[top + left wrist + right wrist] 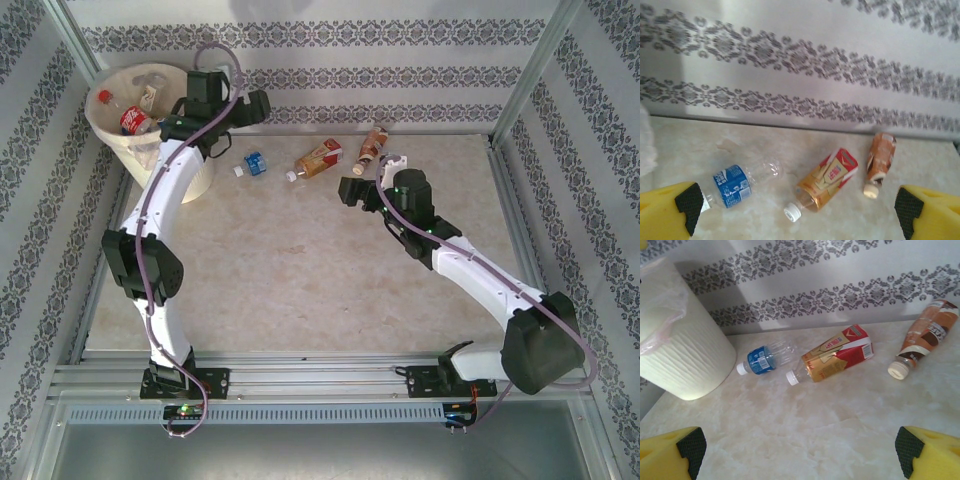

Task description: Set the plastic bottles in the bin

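My left gripper should keep going down open until its fingers are around the blue label [256, 163], as the blue-labelled bottle [250, 165] lies clear of the bin and the red-and-orange bottle.
Three plastic bottles lie on the table near the back wall: a blue-labelled one [252, 164] [732, 186] [762, 360], a red-and-orange one [318, 158] [827, 182] [835, 355] and a brown one [373, 146] [880, 160] [925, 337]. The cream bin [112, 140] [685, 355] stands at the back left with bottles inside, among them a red-labelled one [133, 120]. My left gripper [258, 105] [798, 220] hangs open beside the bin's right rim, holding nothing. My right gripper [370, 176] [800, 450] is open above bare table, just short of the brown bottle.
The patterned back wall [330, 70] runs close behind the bottles. Metal frame posts [530, 70] and side walls close in the table left and right. The marble tabletop [300, 270] stretches bare between the arms.
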### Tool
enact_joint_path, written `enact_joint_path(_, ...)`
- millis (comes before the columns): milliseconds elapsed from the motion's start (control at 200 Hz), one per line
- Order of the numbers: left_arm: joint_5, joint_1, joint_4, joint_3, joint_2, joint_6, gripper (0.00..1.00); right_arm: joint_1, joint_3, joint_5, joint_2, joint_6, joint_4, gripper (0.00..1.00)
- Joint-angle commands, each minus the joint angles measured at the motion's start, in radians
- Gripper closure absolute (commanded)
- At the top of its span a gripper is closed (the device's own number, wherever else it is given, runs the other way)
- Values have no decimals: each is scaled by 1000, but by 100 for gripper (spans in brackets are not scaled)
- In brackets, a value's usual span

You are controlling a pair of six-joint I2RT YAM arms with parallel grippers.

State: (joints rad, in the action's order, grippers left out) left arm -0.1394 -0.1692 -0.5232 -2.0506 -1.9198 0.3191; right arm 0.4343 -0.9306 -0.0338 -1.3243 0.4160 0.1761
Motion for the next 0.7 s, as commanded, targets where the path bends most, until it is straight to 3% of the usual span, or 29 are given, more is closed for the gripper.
enact_joint_path(0,-12,-17,51,-2,-2,-153,0,-21,18,13,37,28,31,2)
enact_joint_path(135,-41,-30,32,-15,-53,-263,0,-33,38,17,64,38,27,2)
enact_joint_path(370,-158,-30,-211,-216,-243,-544,0,-41,73,35,123,34,-2,2)
enact_joint_path(700,39,-28,-272,-316,-434,-740,0,-54,136,84,223,13,-38,2)
